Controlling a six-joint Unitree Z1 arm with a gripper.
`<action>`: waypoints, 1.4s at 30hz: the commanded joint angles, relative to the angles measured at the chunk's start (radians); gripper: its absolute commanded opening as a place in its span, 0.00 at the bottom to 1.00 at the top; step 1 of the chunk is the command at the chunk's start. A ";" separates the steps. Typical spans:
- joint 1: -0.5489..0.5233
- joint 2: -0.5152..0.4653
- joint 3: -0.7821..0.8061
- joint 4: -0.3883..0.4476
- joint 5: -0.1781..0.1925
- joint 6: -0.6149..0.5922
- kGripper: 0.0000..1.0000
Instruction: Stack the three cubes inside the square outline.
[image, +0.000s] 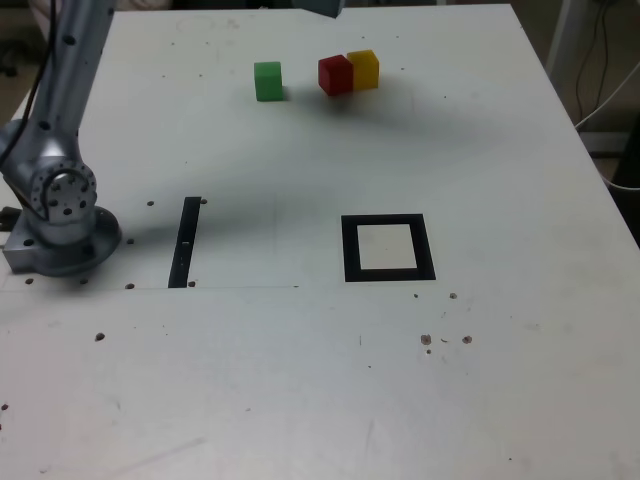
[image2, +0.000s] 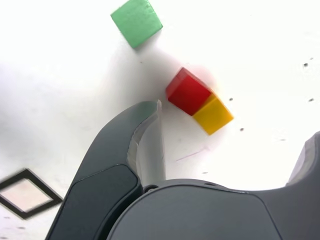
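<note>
The red cube rests against the yellow cube and both lie askew to my fingers, so next I turn my gripper and straddle the red cube's free sides.
Three cubes sit on the white table at the far side. The green cube stands alone; the red cube and yellow cube touch each other to the exterior view's right of it. The square outline lies nearer the camera, with nothing in it. My gripper hangs above the red and yellow pair, jaws wide open and holding nothing. In the exterior view only a sliver of it shows at the top edge.
The arm's base stands at the exterior view's left, its link rising to the top edge. A thin black strip lies beside the base. The table's right edge runs close to cables on the floor.
</note>
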 joint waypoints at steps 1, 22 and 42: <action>0.001 0.001 0.011 -0.017 0.001 -0.029 1.00; -0.021 -0.054 0.179 -0.089 0.060 -0.204 0.99; 0.034 0.004 0.218 -0.196 -0.038 -0.637 0.98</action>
